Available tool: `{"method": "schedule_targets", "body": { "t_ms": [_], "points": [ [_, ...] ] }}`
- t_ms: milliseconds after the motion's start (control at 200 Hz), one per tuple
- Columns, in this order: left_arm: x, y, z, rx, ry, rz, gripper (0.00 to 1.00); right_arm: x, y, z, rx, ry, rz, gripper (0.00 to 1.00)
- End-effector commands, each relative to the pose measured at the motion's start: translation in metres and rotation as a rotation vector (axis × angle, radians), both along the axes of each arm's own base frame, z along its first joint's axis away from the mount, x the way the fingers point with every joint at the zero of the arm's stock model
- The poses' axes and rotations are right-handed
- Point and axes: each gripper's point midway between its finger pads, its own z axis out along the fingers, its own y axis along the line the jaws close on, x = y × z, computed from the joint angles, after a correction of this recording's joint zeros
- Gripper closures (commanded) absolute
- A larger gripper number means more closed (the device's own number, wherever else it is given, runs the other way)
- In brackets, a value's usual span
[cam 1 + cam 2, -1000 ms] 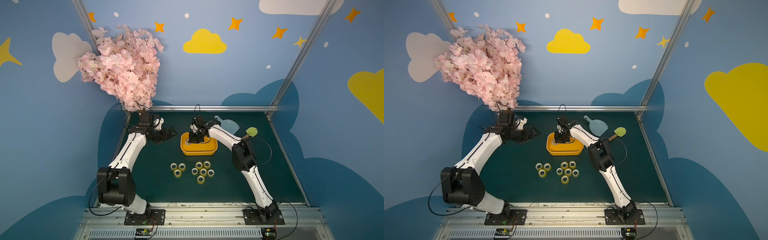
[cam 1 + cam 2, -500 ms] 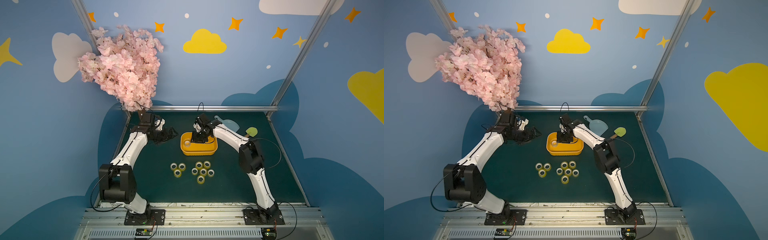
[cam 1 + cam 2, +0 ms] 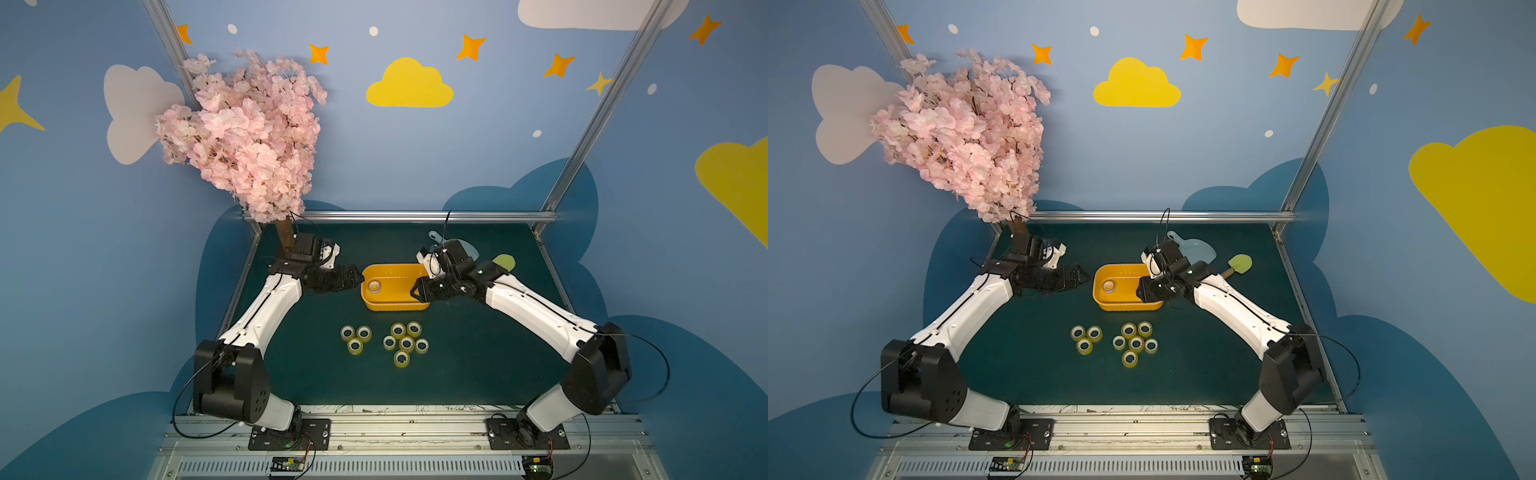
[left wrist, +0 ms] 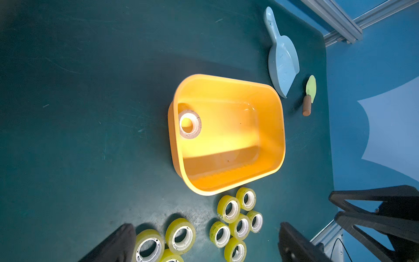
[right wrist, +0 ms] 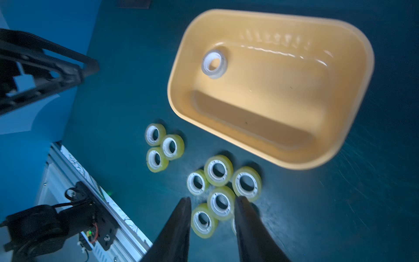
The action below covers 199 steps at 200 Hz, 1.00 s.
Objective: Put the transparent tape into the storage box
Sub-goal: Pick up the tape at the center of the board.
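Open mat [image 3: 442,348] lies beside the larger cluster's tape roll [image 3: 421,346] on my right gripper's side, so this gripper should keep going there until its fingers straddle the roll's rim.
The orange-yellow storage box [image 3: 395,307] [image 3: 1129,306] [image 4: 226,79] [image 5: 249,145] stands at the back middle of the green mat. One transparent tape roll [image 3: 374,286] [image 3: 1109,286] [image 4: 190,124] [image 5: 214,63] lies flat in its left end. Several more tape rolls [image 3: 405,343] [image 3: 1136,344] [image 4: 235,215] [image 5: 218,170] lie in two clusters in front of the box. My right gripper [image 3: 415,291] [image 3: 1140,293] [image 5: 214,199] hangs over the box's right end, open and holding nothing. My left gripper [image 3: 355,276] [image 3: 1084,276] [image 4: 206,224] hovers just left of the box, wide open and holding nothing.
A pale blue dustpan [image 3: 465,247] [image 3: 1198,249] [image 4: 283,65] lies behind the box at the right, partly hidden by my right arm. A green spatula with a brown handle [image 3: 503,262] [image 3: 1239,264] [image 4: 310,88] lies beside it. A pink blossom tree [image 3: 245,137] fills the back left corner.
My right gripper has opened, left the tape roll in the box's left end and drawn back to the right end. The left arm has barely moved.
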Motion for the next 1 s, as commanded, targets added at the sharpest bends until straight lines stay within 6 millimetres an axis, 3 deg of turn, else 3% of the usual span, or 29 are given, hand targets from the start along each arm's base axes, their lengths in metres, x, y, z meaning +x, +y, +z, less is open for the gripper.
{"method": "schedule_targets", "body": {
  "t_ms": [0,270,481,776,991],
  "points": [
    [-0.007,0.006,0.010,0.028,-0.078,0.016,0.00,-0.008,-0.020,0.000,-0.014,-0.086,-0.019,0.61],
    [-0.013,0.010,-0.009,0.070,-0.017,0.022,0.00,-0.047,-0.058,-0.043,-0.051,-0.022,-0.073,0.61],
    [-0.012,0.013,-0.015,0.094,0.004,0.026,0.00,-0.067,-0.063,-0.069,-0.065,0.061,-0.050,0.61],
    [-0.010,0.013,-0.019,0.100,0.020,0.028,0.00,-0.065,-0.054,-0.094,-0.076,0.139,-0.051,0.63],
    [-0.009,0.011,-0.020,0.085,0.033,0.021,0.00,-0.053,-0.038,-0.106,-0.063,0.177,-0.066,0.64]
  ]
}}
